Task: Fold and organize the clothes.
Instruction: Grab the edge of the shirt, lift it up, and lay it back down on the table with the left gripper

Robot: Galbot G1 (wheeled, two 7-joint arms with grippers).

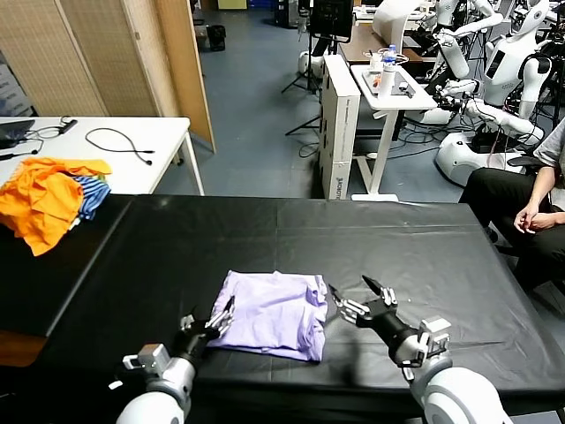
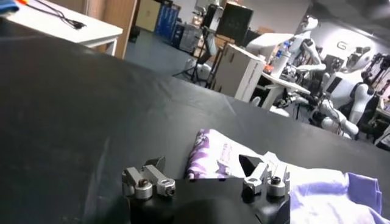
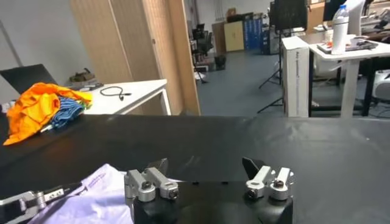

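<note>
The folded T-shirt is lying plain side up [image 1: 272, 311] with its purple print underneath. Next, I grab the printed edge [image 2: 206, 158] with my left gripper and turn the T-shirt over.
The pale lavender T-shirt [image 1: 275, 314] lies folded into a rough rectangle on the black table [image 1: 397, 238], near its front edge. My left gripper [image 1: 219, 318] is open at the shirt's left edge. In the left wrist view the gripper [image 2: 202, 163] has a purple-printed fold [image 2: 204, 149] lying just ahead between its spread fingers, and nothing is gripped. My right gripper [image 1: 355, 291] stands open just right of the shirt, apart from it. In the right wrist view the gripper [image 3: 205, 165] holds nothing, and the shirt [image 3: 103, 195] lies off to one side.
A bright orange garment [image 1: 44, 199] and a blue-striped cloth [image 1: 90, 196] are heaped at the table's far left corner. A white table [image 1: 132, 155] with a cable stands behind them. A seated person [image 1: 521, 203] is at the right edge.
</note>
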